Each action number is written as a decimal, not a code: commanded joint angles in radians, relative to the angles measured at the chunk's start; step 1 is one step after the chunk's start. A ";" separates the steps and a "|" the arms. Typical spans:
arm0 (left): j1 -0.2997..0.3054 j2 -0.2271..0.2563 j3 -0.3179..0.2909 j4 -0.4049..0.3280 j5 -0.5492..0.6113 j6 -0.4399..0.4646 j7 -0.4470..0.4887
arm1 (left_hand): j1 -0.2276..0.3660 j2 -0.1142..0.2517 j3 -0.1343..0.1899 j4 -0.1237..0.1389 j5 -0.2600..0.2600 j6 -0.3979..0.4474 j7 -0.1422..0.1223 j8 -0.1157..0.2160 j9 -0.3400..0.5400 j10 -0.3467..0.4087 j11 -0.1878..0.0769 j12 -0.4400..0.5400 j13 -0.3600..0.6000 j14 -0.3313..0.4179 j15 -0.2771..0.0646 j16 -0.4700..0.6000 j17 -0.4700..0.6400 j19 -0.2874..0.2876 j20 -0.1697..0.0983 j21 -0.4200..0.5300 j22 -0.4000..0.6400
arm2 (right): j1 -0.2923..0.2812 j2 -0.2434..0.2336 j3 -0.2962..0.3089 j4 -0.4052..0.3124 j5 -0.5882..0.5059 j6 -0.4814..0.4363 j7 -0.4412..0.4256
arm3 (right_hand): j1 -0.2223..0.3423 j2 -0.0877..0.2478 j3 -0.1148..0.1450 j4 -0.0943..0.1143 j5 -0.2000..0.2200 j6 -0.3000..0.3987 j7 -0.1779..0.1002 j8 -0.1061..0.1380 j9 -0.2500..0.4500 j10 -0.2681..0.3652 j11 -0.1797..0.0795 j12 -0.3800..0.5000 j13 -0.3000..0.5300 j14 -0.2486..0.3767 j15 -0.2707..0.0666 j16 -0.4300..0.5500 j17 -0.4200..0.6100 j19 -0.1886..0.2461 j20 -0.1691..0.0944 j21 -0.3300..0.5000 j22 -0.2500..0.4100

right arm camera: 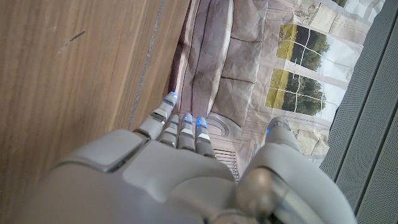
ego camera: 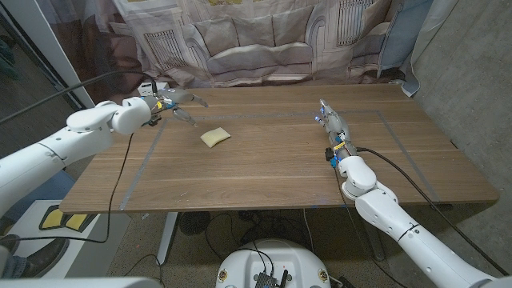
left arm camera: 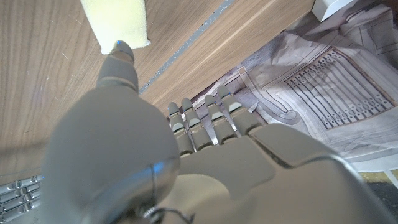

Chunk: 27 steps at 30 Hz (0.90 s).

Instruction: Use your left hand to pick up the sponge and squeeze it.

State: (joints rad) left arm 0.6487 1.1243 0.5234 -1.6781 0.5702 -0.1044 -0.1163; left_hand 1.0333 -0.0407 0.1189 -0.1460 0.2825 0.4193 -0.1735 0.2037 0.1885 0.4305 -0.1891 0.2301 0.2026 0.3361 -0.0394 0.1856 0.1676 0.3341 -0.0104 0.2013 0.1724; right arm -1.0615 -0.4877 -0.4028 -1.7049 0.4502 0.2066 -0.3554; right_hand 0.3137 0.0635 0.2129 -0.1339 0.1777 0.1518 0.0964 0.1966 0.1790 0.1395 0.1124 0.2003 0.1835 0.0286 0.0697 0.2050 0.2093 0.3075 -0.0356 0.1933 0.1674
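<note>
My gripper is about to squeeze the pale yellow sponge (ego camera: 215, 137), which lies as a thin slab with an uneven edge (left arm camera: 139, 46). The sponge should buckle and curl around my thumb when I squeeze it.
A pale yellow sponge (ego camera: 214, 137) lies on the wooden table (ego camera: 280, 168), left of the middle. My left hand (ego camera: 181, 104) hovers above the table's far left part, just behind and left of the sponge, with its fingers spread and nothing in it. The left wrist view shows the sponge (left arm camera: 118, 22) just beyond my thumb tip, apart from the fingers (left arm camera: 205, 121). My right hand (ego camera: 332, 122) hovers edge-on above the right half of the table, fingers straight and holding nothing; its fingers (right arm camera: 180, 127) point toward the table's far edge.
Grey tape lines (ego camera: 148, 152) mark a rectangle on the table. A small white box (ego camera: 156, 85) sits at the far left edge, close behind my left hand. A patterned cloth backdrop (ego camera: 264, 40) hangs behind the table. Cables run from both arms.
</note>
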 commanded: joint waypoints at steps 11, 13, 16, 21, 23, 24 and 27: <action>-0.059 -0.031 0.038 0.033 0.133 -0.088 -0.061 | 0.065 0.014 0.006 -0.001 0.003 -0.008 -0.002 -0.003 0.005 0.041 -0.013 0.009 0.006 0.013 -0.112 0.000 0.002 0.008 0.013 -0.005 0.001 | -0.040 0.018 0.004 -0.027 -0.021 -0.005 -0.050 | 0.016 -0.001 0.003 -0.006 -0.002 0.012 -0.001 0.000 0.005 0.010 0.005 0.000 0.006 0.006 0.001 0.007 0.001 0.007 0.009 0.006 0.004; -0.071 -0.041 0.050 0.041 0.156 -0.097 -0.065 | 0.064 0.014 0.005 0.002 0.002 -0.007 -0.005 -0.003 0.005 0.043 -0.014 0.009 0.007 0.011 -0.104 -0.001 0.003 0.010 0.023 -0.005 0.002 | -0.042 0.017 0.005 -0.032 -0.020 -0.013 -0.052 | 0.016 -0.001 0.003 -0.006 -0.002 0.013 -0.001 0.000 0.005 0.010 0.005 0.000 0.006 0.006 0.002 0.007 0.001 0.007 0.010 0.006 0.004; -0.092 -0.055 0.065 0.066 0.170 -0.125 -0.067 | 0.062 0.012 0.000 0.005 0.000 -0.007 -0.008 -0.004 0.005 0.027 -0.014 0.001 0.007 0.006 -0.110 -0.002 0.003 0.004 0.018 -0.007 0.002 | -0.044 0.015 0.006 -0.040 -0.016 -0.026 -0.055 | 0.016 -0.002 0.003 -0.006 -0.002 0.013 0.000 0.000 0.005 0.010 0.005 -0.001 0.006 0.006 0.002 0.007 0.001 0.007 0.010 0.005 0.004; -0.120 -0.080 0.085 0.103 0.189 -0.154 -0.062 | 0.053 0.011 -0.007 0.012 -0.002 -0.026 -0.019 -0.012 0.005 0.007 -0.018 -0.009 0.007 -0.011 -0.103 -0.007 0.003 -0.001 0.014 -0.009 0.002 | -0.046 0.014 0.008 -0.047 -0.010 -0.042 -0.059 | 0.015 -0.002 0.002 -0.006 -0.002 0.013 -0.001 -0.001 0.005 0.009 0.004 -0.001 0.006 0.004 0.003 0.006 0.001 0.006 0.010 0.005 0.004; -0.137 -0.093 0.100 0.125 0.209 -0.168 -0.059 | 0.051 0.010 -0.010 0.014 -0.003 -0.037 -0.021 -0.015 0.005 -0.008 -0.011 -0.015 0.006 -0.019 -0.099 -0.008 0.003 -0.002 0.012 -0.009 0.002 | -0.047 0.013 0.009 -0.049 -0.009 -0.048 -0.062 | 0.015 -0.002 0.002 -0.006 -0.002 0.012 -0.002 -0.001 0.005 0.009 0.004 -0.001 0.006 0.004 0.003 0.006 0.001 0.006 0.010 0.004 0.004; -0.137 -0.092 0.101 0.126 0.210 -0.169 -0.058 | 0.050 0.010 -0.011 0.015 -0.003 -0.042 -0.020 -0.017 0.005 -0.012 -0.013 -0.017 0.006 -0.021 -0.099 -0.009 0.003 -0.003 0.013 -0.009 0.002 | -0.047 0.013 0.009 -0.049 -0.008 -0.048 -0.062 | 0.015 -0.002 0.002 -0.006 -0.002 0.012 -0.001 -0.001 0.005 0.009 0.003 -0.001 0.006 0.004 0.003 0.006 0.001 0.005 0.010 0.004 0.004; -0.154 -0.106 0.118 0.151 0.239 -0.183 -0.038 | 0.048 0.009 -0.014 0.016 -0.003 -0.050 -0.014 -0.018 0.004 -0.022 -0.013 -0.021 0.006 -0.024 -0.097 -0.008 0.003 -0.004 0.014 -0.009 0.002 | -0.046 0.015 0.010 -0.044 -0.005 -0.048 -0.063 | 0.015 -0.002 0.002 -0.006 -0.002 0.011 -0.001 -0.002 0.005 0.009 0.004 -0.002 0.006 0.004 0.002 0.006 0.001 0.006 0.010 0.004 0.004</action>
State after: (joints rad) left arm 0.5508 1.0627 0.5925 -1.5973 0.7415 -0.2347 -0.1733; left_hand 1.0886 -0.0302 0.1063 -0.1336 0.2825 0.3782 -0.1895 0.1883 0.1884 0.4183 -0.2049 0.2119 0.2071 0.3192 -0.0379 0.1807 0.1678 0.3368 0.0061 0.1899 0.1725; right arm -1.1021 -0.4724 -0.3969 -1.7416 0.4350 0.1777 -0.4085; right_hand 0.3242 0.0608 0.2156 -0.1366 0.1777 0.1572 0.0946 0.1966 0.1791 0.1448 0.1179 0.2003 0.1835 0.0285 0.0697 0.2050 0.2093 0.3127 -0.0302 0.1933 0.1675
